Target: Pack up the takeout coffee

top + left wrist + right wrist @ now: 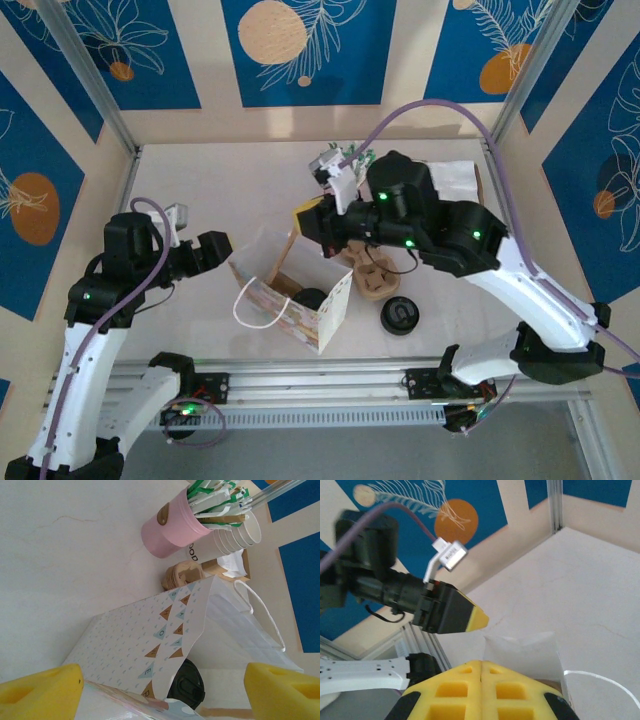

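Observation:
The brown stick's lower end (272, 280) is over the paper bag's opening, so my right gripper keeps moving inward until its fingers pass the bag's far edge, then let go.
The takeout coffee stands inside an open patterned paper bag (288, 300); its round black lid (310, 297) shows through the bag's mouth, and the left wrist view catches the lid (189, 686) past the bag's flap (165, 630). My left gripper (222, 250) hangs open at the bag's left side, its yellow fingers (42, 690) spread wide either side of the bag mouth. My right gripper (306, 220) is shut on a thin wooden stick at the bag's far rim, the stick hanging into the bag; in its wrist view the closed gripper (481, 662) sits just in front of the bag's white wall (525, 655).
A brown cup tray (372, 276) and a black lid stack (400, 317) lie right of the bag. Behind it stand a pink container of sticks (170, 527), stacked cream cups (235, 535) and white napkins (455, 180). Walls and frame posts close in the table.

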Controlling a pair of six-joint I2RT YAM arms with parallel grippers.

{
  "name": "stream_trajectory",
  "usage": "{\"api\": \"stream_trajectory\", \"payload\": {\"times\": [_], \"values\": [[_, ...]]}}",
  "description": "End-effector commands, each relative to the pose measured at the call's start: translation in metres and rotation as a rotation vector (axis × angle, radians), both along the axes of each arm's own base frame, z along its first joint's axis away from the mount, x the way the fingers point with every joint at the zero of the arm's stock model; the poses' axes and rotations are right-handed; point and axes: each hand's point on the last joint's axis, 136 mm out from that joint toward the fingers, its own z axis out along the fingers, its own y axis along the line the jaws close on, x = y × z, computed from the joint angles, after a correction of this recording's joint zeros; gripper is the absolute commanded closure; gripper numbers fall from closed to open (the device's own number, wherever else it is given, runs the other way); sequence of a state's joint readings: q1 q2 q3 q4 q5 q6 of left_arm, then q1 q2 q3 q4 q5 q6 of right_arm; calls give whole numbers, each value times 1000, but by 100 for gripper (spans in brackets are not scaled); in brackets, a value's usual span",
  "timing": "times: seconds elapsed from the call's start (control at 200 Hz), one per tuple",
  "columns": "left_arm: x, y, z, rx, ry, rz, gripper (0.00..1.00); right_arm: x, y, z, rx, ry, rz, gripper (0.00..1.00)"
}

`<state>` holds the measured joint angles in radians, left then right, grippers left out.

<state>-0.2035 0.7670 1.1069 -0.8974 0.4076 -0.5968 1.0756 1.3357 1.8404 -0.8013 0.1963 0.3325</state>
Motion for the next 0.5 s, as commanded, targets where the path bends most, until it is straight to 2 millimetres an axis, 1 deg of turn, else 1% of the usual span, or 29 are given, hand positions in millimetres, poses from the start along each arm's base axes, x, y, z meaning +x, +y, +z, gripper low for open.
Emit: {"api": "stream_trajectory", "payload": {"times": [0.0, 0.095, 0.215, 0.335, 0.42, 0.495], "values": [[-1, 1, 2, 9, -7, 3, 17, 9, 16, -25, -66, 8, -12, 100], [-2, 0, 0, 6, -1, 1, 16, 11, 28, -42, -109, 25, -5, 100], [-2, 0, -2, 8, 5, 1, 17, 19, 39, -60, -173, 2, -27, 100], [-2, 0, -3, 11, 8, -3, 16, 28, 46, -79, -254, -12, -49, 100], [-2, 0, -3, 13, 6, -1, 17, 34, 48, -88, -291, -18, -76, 100], [-2, 0, -3, 13, 6, -1, 16, 36, 52, -95, -310, -14, -76, 100]]}}
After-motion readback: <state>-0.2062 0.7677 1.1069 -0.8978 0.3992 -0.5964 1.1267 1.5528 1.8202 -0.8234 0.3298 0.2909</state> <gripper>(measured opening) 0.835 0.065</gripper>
